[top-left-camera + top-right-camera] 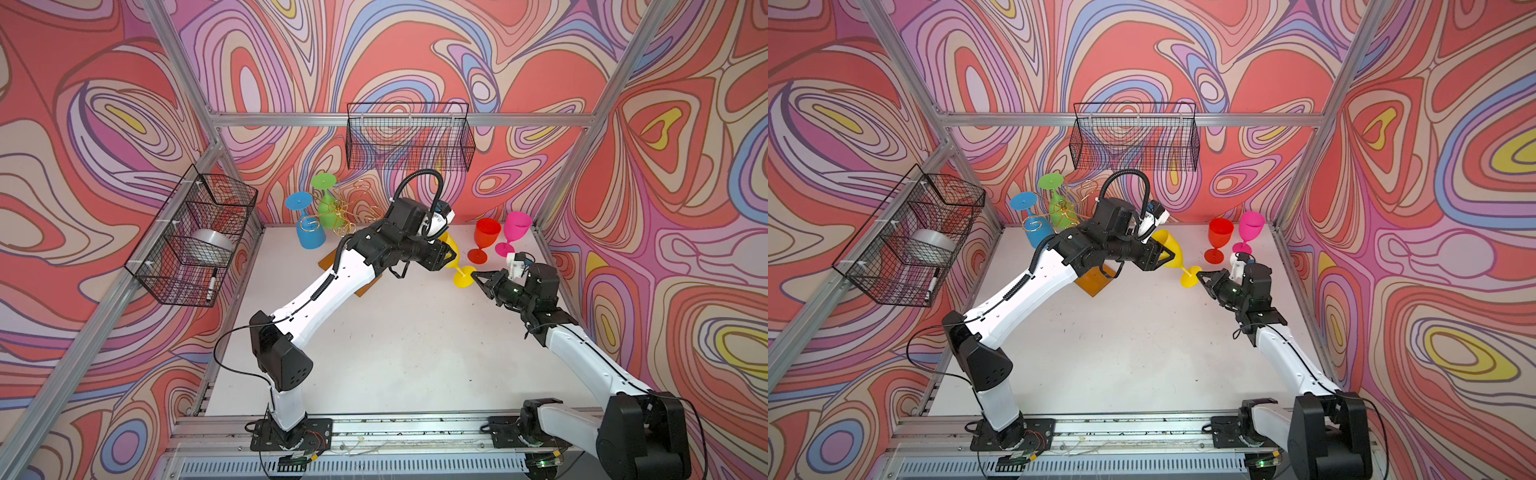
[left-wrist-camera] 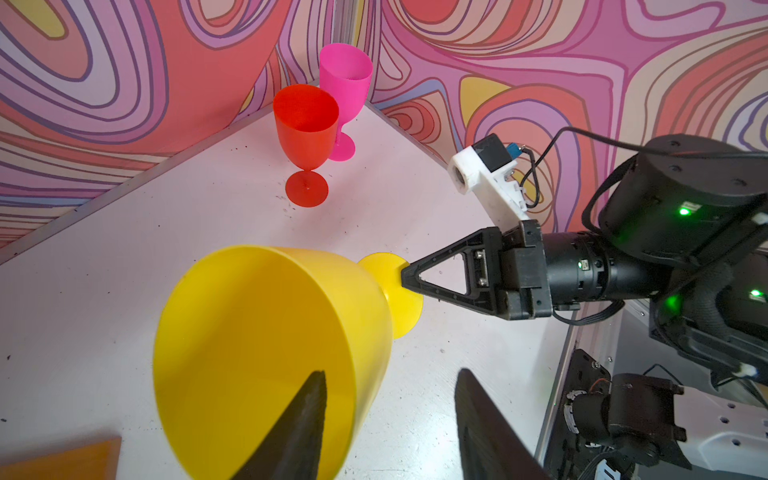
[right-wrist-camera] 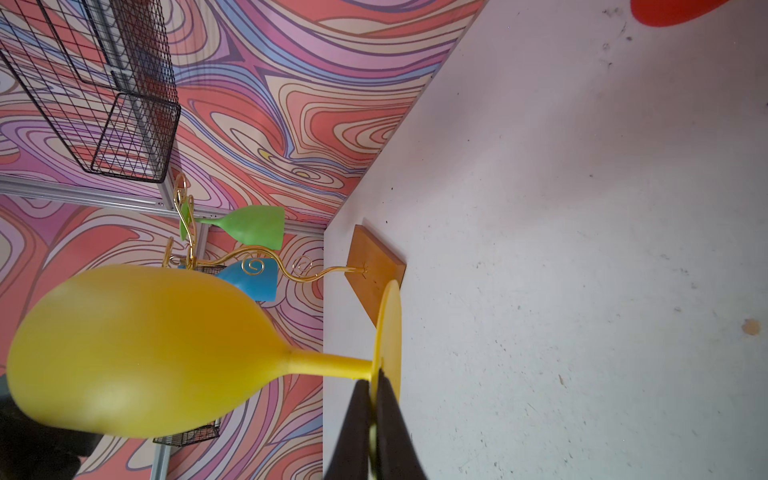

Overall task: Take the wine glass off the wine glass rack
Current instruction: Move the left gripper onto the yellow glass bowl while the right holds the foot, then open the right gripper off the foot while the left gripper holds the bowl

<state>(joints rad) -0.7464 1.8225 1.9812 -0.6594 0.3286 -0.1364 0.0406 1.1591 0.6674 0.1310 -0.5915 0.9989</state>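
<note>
I should use my left gripper to take the bowl's rim [image 2: 361, 384], since my right gripper is pinching the tilted yellow glass's foot [image 1: 1189, 277]. My left gripper should stand the glass up straight once my right gripper opens.
A yellow wine glass [image 1: 452, 248] [image 1: 1169, 249] hangs tilted above the table, off the gold wire rack [image 1: 341, 206] [image 3: 291, 270]. My right gripper [image 1: 478, 276] [image 3: 372, 384] is shut on the edge of its round foot [image 2: 395, 291]. My left gripper [image 1: 1165, 257] [image 2: 390, 374] stands open across the bowl's rim: one finger is inside the bowl [image 2: 257, 332] and the other is outside, clear of the wall. A green glass [image 1: 326, 203] and a blue glass [image 1: 309, 235] hang upside down on the rack, which stands on an amber base [image 1: 1096, 280].
A red glass [image 1: 484, 241] and a pink glass [image 1: 515, 230] stand upright in the far right corner. One black mesh basket [image 1: 409, 137] hangs on the back wall. Another [image 1: 195, 232] on the left wall holds a tape roll and a marker.
</note>
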